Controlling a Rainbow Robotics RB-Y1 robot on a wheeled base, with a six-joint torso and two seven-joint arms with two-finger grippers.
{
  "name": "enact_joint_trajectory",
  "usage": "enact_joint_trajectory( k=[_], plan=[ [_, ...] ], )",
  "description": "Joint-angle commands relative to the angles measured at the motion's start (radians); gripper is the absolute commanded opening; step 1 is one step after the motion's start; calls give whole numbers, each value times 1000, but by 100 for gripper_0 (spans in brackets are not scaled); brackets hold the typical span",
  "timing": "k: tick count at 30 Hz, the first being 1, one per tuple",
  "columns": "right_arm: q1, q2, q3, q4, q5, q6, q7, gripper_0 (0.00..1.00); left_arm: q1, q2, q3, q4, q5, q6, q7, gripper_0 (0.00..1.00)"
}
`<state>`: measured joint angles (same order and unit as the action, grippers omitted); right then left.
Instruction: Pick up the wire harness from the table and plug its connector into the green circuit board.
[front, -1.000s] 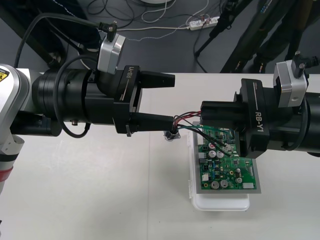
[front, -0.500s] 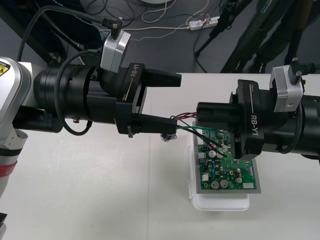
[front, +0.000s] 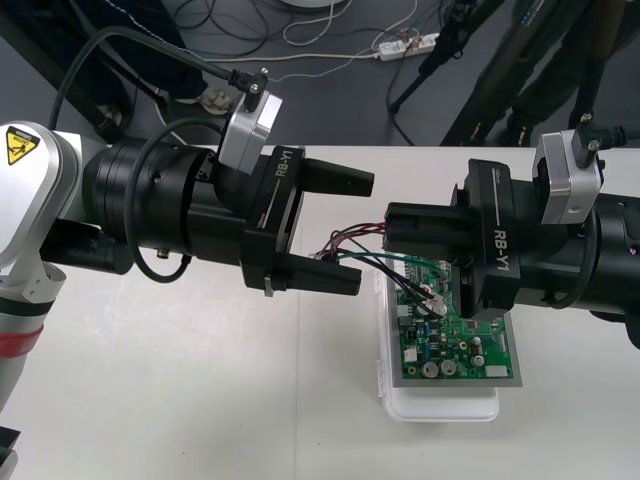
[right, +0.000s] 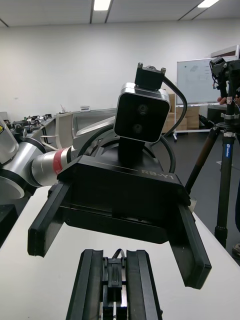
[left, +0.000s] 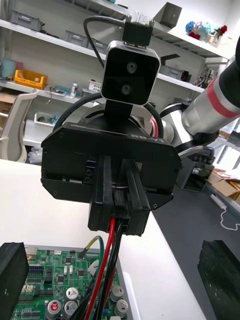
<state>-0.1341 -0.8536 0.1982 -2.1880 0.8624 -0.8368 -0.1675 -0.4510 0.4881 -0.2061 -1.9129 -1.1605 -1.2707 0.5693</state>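
Note:
The wires (front: 378, 258) hang down from the black plug with a loose end over the green circuit board (front: 432, 305), so I expect them to trail off the board when the robot carries the plug.
My right gripper (front: 390, 232) is shut on the harness's small black plug (right: 115, 280), held in the air over the far left corner of the green circuit board (front: 450, 340). Red, black and green wires (front: 345, 245) loop out to the left from it and trail back down over the board (left: 50, 285). My left gripper (front: 352, 232) faces it from the left, open, with one finger above the wire loop and one below. In the left wrist view the right gripper (left: 120, 200) pinches the plug (left: 120, 202), and the wires (left: 107, 250) hang down from it.
The board sits on a white base (front: 440, 405) at the table's right of centre. Bare table lies to the left and in front. The table's far edge runs just behind both grippers, with dark floor and cables beyond.
My left arm has moved right and a little nearer, so its open fingers now straddle the wire loop. The right gripper has shifted slightly left with the plug. The hanging socket has slipped behind the left lower finger.

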Motion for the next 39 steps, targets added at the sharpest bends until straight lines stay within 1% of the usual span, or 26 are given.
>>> enact_joint_trajectory(
  k=[1,7,35,36,37,38,39],
  plan=[
    [13,16,14,-35,-9,7,57,0,-38,-32,-18,-23,-19,-38,-97,100],
    [13,25,15,-35,-9,7,57,0,-38,-32,-19,-23,-19,-38,-160,100],
    [16,30,17,-35,-20,7,59,0,-40,-32,-39,-23,38,-38,-192,99],
    [16,31,18,-36,-20,7,59,0,-40,-32,-39,-23,38,-36,-192,93],
    [16,30,17,-35,-20,7,59,0,-40,-34,-41,-23,38,-38,-193,69],
    [16,31,18,-35,-22,7,59,0,-40,-36,-39,-23,38,-38,-193,28],
    [16,31,17,-35,-22,7,59,0,-40,-36,-41,-23,38,-38,-195,0]
  ],
)
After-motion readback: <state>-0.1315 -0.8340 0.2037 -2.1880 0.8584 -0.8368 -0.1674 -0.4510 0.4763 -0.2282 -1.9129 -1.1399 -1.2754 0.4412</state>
